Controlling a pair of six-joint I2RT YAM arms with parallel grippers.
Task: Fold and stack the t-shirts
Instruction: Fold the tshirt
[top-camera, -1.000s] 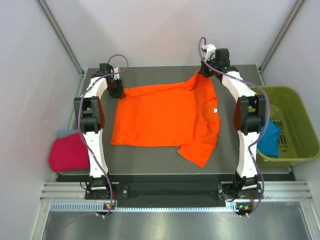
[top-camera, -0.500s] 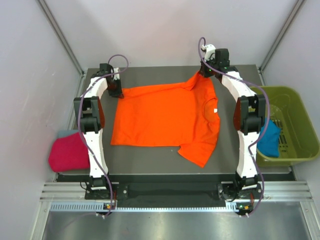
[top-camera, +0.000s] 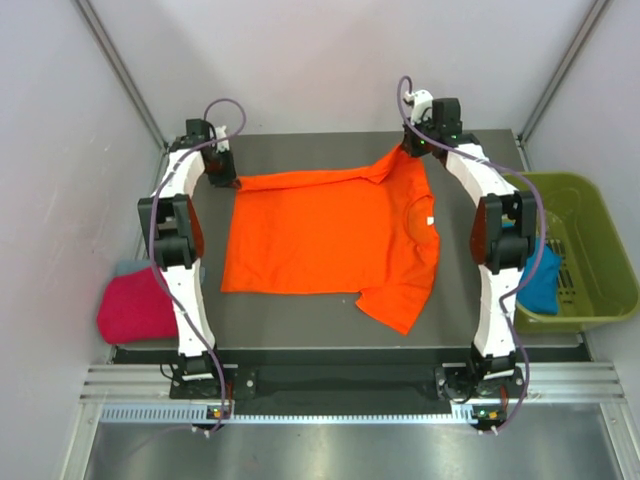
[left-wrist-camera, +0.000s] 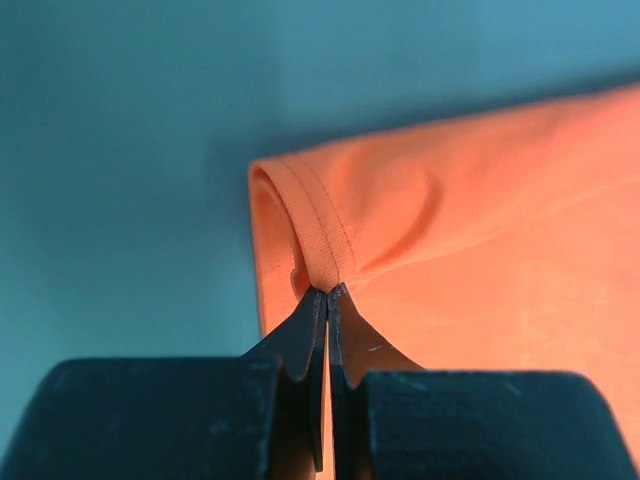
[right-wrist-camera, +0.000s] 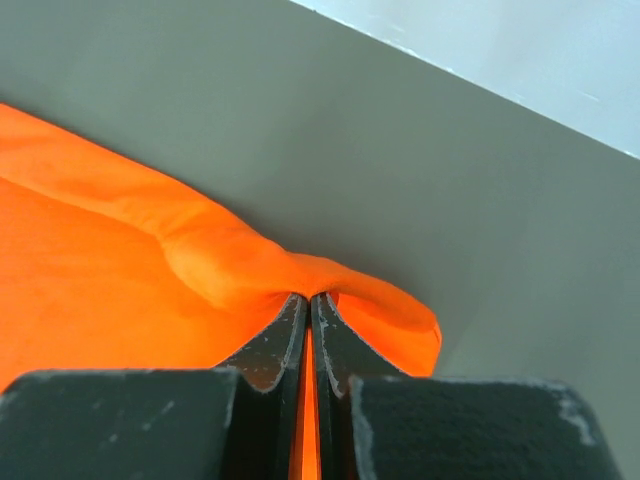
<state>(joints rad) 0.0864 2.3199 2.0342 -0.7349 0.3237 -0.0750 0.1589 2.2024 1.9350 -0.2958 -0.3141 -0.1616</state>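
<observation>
The far orange edge (top-camera: 310, 179) runs from the hem corner to the sleeve, so my right gripper should keep folding the sleeve in until it lies next to the white tag (top-camera: 430, 220).
A bright orange t-shirt (top-camera: 330, 235) lies spread on the dark table, its collar with a small white tag to the right. My left gripper (top-camera: 228, 182) is shut on the shirt's far left hem corner (left-wrist-camera: 320, 245), the cloth pinched between its fingertips. At the far right my right gripper (top-camera: 412, 148) is shut on the bunched sleeve (right-wrist-camera: 300, 270). A magenta-pink t-shirt (top-camera: 135, 305) lies folded left of the table on a grey-blue one (top-camera: 130, 267). A teal-blue t-shirt (top-camera: 540, 275) lies in the bin.
An olive-green plastic bin (top-camera: 590, 250) stands off the table's right edge. White walls with metal rails close in the back and sides. The arm bases sit at the near edge, by a metal rail.
My left gripper has closed on the orange shirt's far left corner and moved it slightly back and to the left. The right arm has stayed put.
</observation>
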